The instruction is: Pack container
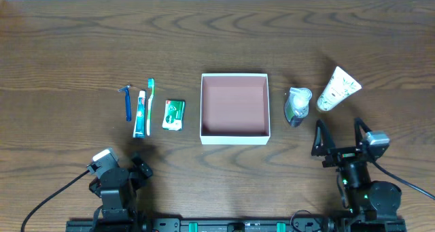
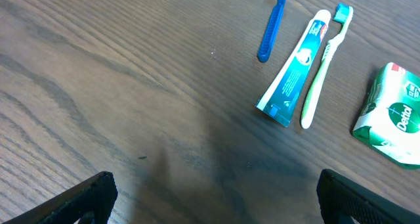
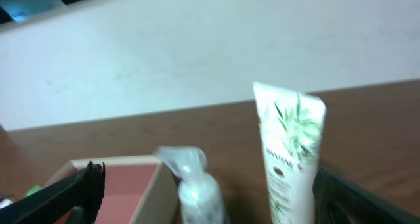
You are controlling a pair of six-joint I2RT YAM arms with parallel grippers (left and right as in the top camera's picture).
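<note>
I should carry on moving my right gripper above the white tube, because it stands flat end up and clear of the wrapped bottle, and close the gripper on that flat end.
The container, a shallow white-walled box with a pink-brown inside, sits mid-table and holds nothing; its corner shows in the right wrist view. Left of it lie a blue razor, a toothpaste tube, a green toothbrush and a green packet; these also show in the left wrist view: razor, toothpaste, toothbrush, packet. Right of the container are a plastic-wrapped bottle and a white leaf-print tube. My left gripper and right gripper are open and empty.
The toiletries lie on a dark wood table. In the right wrist view the wrapped bottle and the white tube stand between my fingers' line of sight, with a pale wall beyond the table's far edge.
</note>
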